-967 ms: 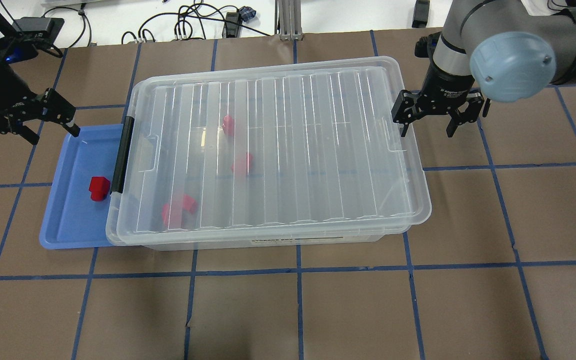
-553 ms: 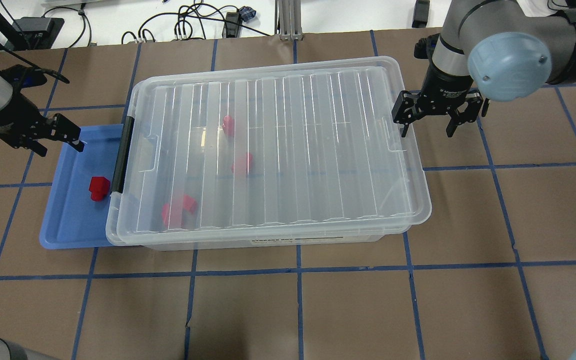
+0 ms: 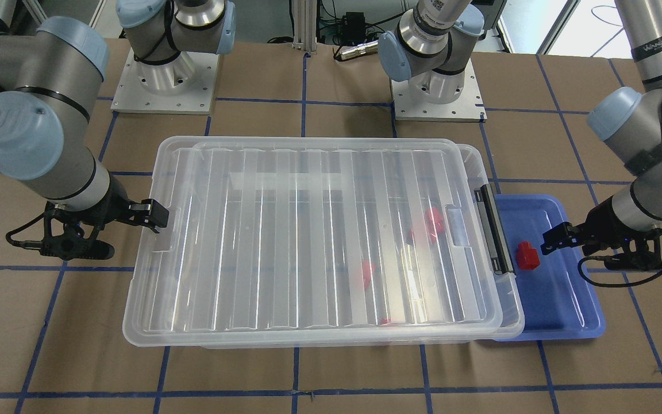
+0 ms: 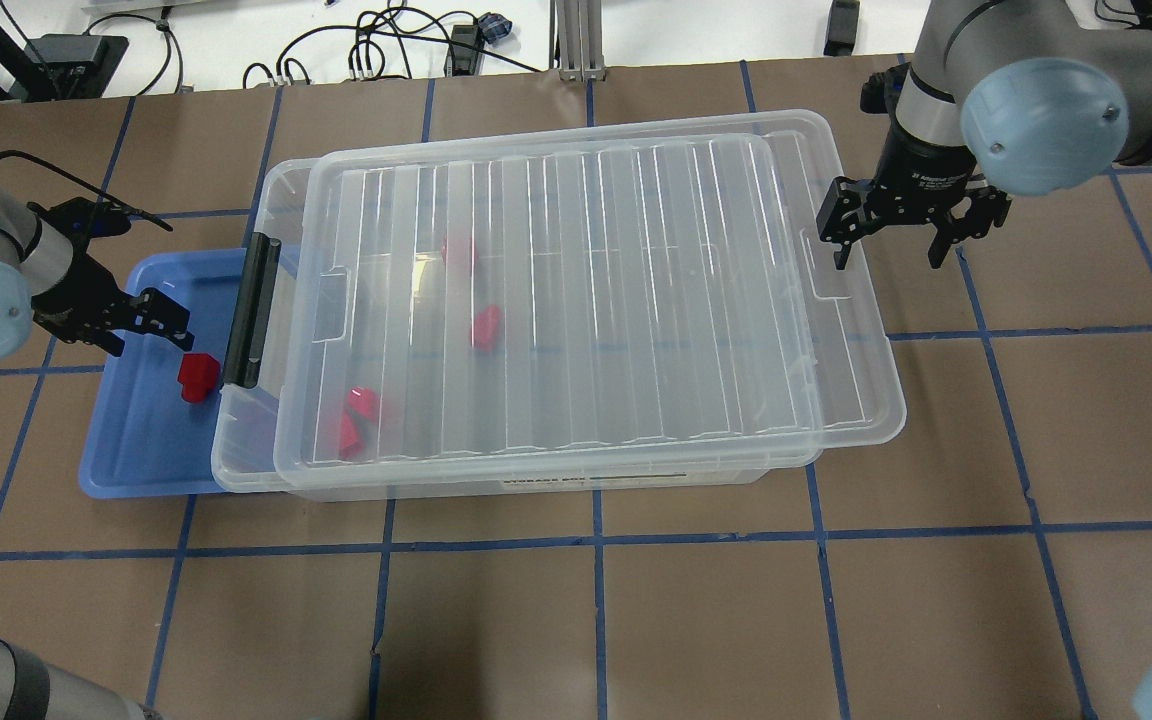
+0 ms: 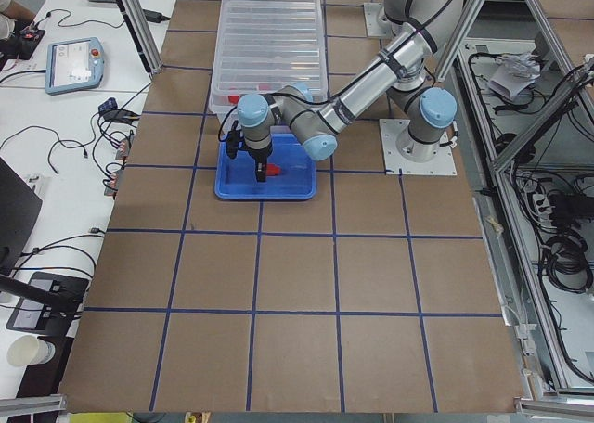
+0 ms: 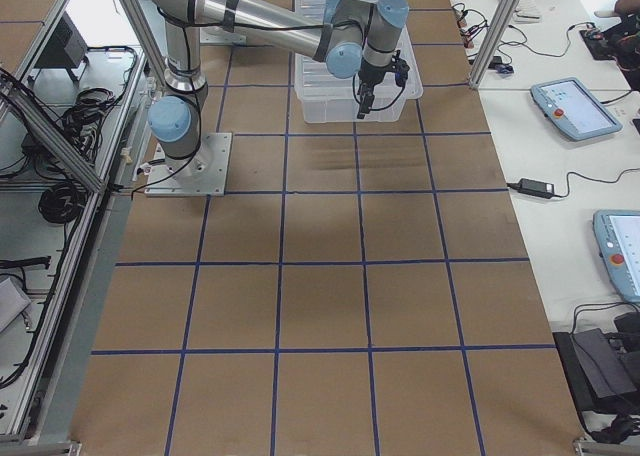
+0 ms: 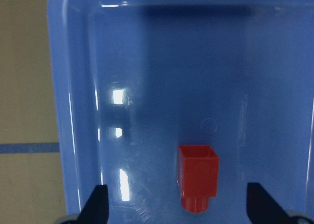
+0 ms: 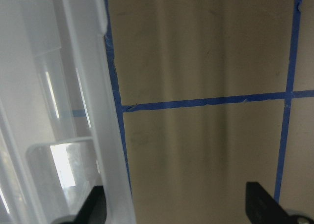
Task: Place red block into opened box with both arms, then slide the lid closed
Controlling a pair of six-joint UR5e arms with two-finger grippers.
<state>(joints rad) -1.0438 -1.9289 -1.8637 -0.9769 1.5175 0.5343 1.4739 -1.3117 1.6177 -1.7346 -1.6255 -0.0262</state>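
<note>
The robot should expect huddled red blocks near the bar end of the clear box when it carries the block in, because red smudges crowd together there through the ribbed lid.
The red block (image 4: 198,376) lies in a blue tray (image 4: 136,450) just left of the box's black bar (image 4: 251,310). My left gripper (image 4: 141,330) hangs open above the tray; in the left wrist view the red block (image 7: 198,177) sits between its fingertips (image 7: 98,207). The clear box (image 4: 236,450) carries the ribbed lid (image 4: 586,300), which is shifted right and leaves a narrow gap at the bar end. My right gripper (image 4: 889,250) is open, with one finger against the lid's right edge (image 8: 115,135). Four other red blocks (image 4: 486,325) lie inside the box.
Brown table with a blue tape grid all around. The lid overhangs the box on the right (image 4: 876,400). Cables and a power brick lie beyond the far table edge (image 4: 386,45). Both arm bases (image 3: 161,75) stand behind the box in the front-facing view.
The lid has slid to the right along with my right gripper, opening a gap at the bar end. My left gripper has come down over the blue tray, close to the red block.
</note>
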